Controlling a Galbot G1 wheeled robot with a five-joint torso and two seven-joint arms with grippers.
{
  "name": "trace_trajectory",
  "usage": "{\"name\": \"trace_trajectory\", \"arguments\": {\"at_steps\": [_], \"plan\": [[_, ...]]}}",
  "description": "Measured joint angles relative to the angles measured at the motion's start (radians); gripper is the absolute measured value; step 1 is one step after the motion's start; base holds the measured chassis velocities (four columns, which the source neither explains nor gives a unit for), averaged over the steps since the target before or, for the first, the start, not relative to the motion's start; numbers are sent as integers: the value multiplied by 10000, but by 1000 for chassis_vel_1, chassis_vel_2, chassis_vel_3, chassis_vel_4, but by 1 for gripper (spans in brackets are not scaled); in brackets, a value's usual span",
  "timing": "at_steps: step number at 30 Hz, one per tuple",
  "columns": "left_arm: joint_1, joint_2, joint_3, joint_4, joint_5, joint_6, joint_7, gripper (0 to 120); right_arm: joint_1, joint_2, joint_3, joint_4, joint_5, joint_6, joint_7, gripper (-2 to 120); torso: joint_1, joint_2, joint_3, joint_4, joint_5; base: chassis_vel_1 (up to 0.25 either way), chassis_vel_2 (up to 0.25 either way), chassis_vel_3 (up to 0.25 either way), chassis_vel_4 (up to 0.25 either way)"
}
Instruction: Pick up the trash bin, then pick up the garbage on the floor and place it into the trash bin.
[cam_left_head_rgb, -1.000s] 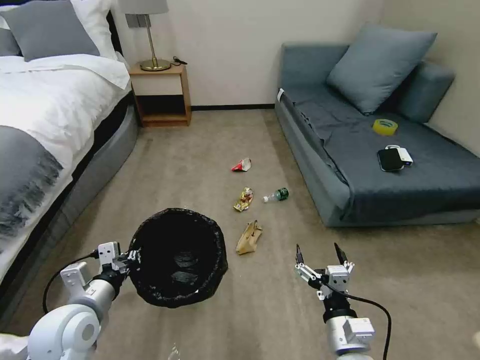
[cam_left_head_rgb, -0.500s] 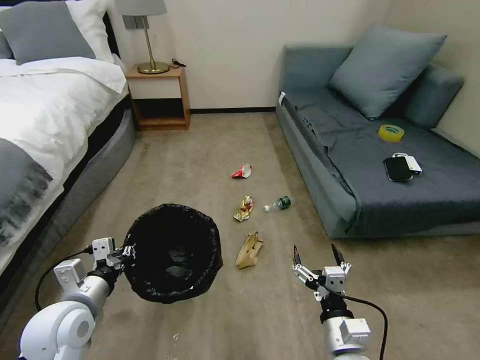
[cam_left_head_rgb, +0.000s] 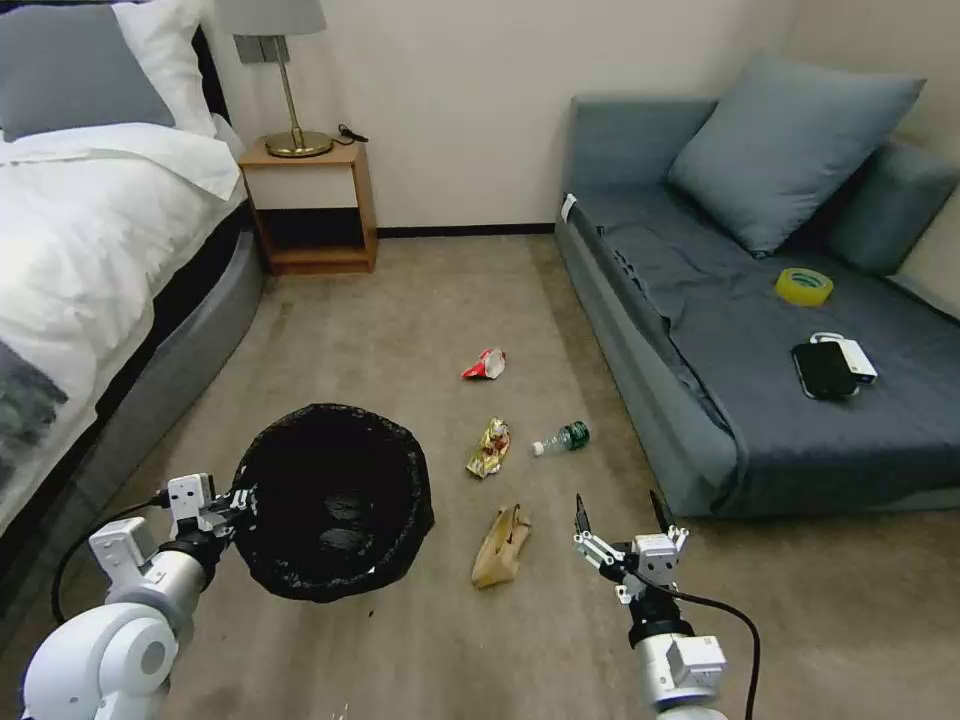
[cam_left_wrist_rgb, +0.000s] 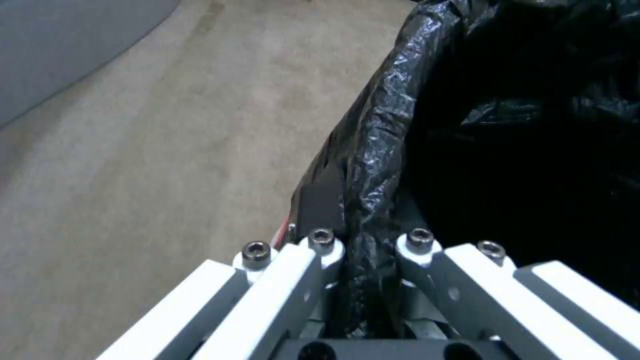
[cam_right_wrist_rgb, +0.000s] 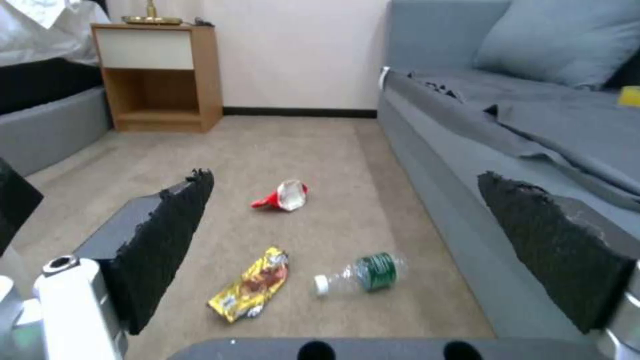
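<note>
I expect the tan paper bag (cam_left_head_rgb: 499, 552) to squeeze into a narrow upright fold when I lift it, because the bag lies slack with a crumpled top end (cam_left_head_rgb: 514, 518).
The trash bin (cam_left_head_rgb: 330, 500), lined with a crinkled black bag, hangs above the carpet at lower left. My left gripper (cam_left_head_rgb: 236, 500) is shut on its rim (cam_left_wrist_rgb: 380, 125), and the left wrist view shows the fingers (cam_left_wrist_rgb: 313, 250) pinching the black plastic. My right gripper (cam_left_head_rgb: 618, 508) is open and empty at lower right. The garbage lies on the carpet between and ahead of the arms: a tan paper bag (cam_left_head_rgb: 502, 545), a gold wrapper (cam_left_head_rgb: 489, 447), a small bottle (cam_left_head_rgb: 562, 438) and a red-white wrapper (cam_left_head_rgb: 485, 365). Between the right fingers (cam_right_wrist_rgb: 167, 235) I see the red-white wrapper (cam_right_wrist_rgb: 283, 196), gold wrapper (cam_right_wrist_rgb: 252, 291) and bottle (cam_right_wrist_rgb: 363, 274).
A bed (cam_left_head_rgb: 90, 260) runs along the left, with a wooden nightstand (cam_left_head_rgb: 312, 205) and lamp behind it. A grey sofa (cam_left_head_rgb: 740, 330) on the right carries a yellow tape roll (cam_left_head_rgb: 803, 286) and a black phone (cam_left_head_rgb: 823, 368). Open carpet lies between them.
The whole picture has shifted, so the camera has moved; the litter and sofa sit lower and nearer in view. The left gripper still holds the bin and the right stays open.
</note>
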Motion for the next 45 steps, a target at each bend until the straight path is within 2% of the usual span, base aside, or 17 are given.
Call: {"name": "trace_trajectory", "arguments": {"at_steps": [10, 14, 17, 19, 21, 24, 25, 29, 30, 34, 35, 39, 42, 45], "plan": [[-17, 3, -37, 149, 100, -44, 9, 4, 231, -135, -322, -624, -122, 99, 69, 100, 1, 0, 2, 0, 1, -174, 177, 164, -172], [-45, 126, -38, 220, 119, -45, 39, 4, 467, -406, -628, -880, 276, -276, 170, 100, 1, 0, 2, -2, 1, -77, 78, 71, -68], [2, 158, -40, 225, 173, -44, 73, 4, 1108, -1015, -1392, -1182, 1216, -1609, 782, 100, 0, 0, 1, 1, 0, 0, 0, 0, 0], [13, 157, -42, 221, 183, -43, 80, 3, 1244, -1141, -1575, -1249, 1418, -1859, 929, 100, 0, 0, 1, 2, 1, 0, 0, 0, 0], [39, 147, -57, 180, 208, -42, 102, 3, 1643, -1503, -2036, -1426, 2000, -2609, 1373, 100, 0, 0, 1, 1, 2, 0, 0, 0, 0], [58, 129, -102, 149, 218, -42, 144, 3, 2383, -2093, -2801, -1654, 3537, -4068, 2398, 100, 0, 0, 1, 2, 2, 0, 0, 0, 0], [58, 129, -102, 149, 218, -42, 144, 3, 2383, -2093, -2801, -1654, 3537, -4068, 2398, 100, 0, 0, 1, 2, 2, 0, 0, 0, 0], [12, 110, -217, 226, 231, -56, 215, 3, 3741, -2945, -3979, -2056, 6515, -6015, 4246, 100, 1, 0, 1, -1, 1, 0, 0, 0, 0], [12, 110, -217, 226, 231, -56, 215, 3, 3741, -2945, -3979, -2056, 6515, -6015, 4246, 100, 1, 0, 1, -1, 1, 0, 0, 0, 0], [-17, 11, -348, 301, 237, -57, 240, 3, 5365, -3171, -5070, -2729, 9562, -7319, 6067, 100, 1, 0, 2, 1, 1, 0, 0, 0, 0], [-17, 11, -348, 301, 237, -57, 240, 3, 5365, -3171, -5070, -2729, 9562, -7319, 6067, 100, 1, 0, 2, 1, 1, 0, 0, 0, 0], [10, -114, -517, 393, 238, -57, 267, 3, 6988, -2792, -5687, -3980, 12771, -8423, 7924, 100, 1, 0, 2, 2, 0, 0, 0, 0, 0], [-12, -116, -616, 545, 224, -57, 290, 3, 7372, -2703, -5811, -4647, 13411, -8689, 8381, 100, 1, 0, 2, 1, -1, 0, 0, 0, 0], [-23, -126, -639, 638, 223, -77, 313, 3, 7452, -2661, -5799, -5146, 13445, -8710, 8373, 100, 0, -1, 2, 1, 0, 0, 0, 0, 0]]}}
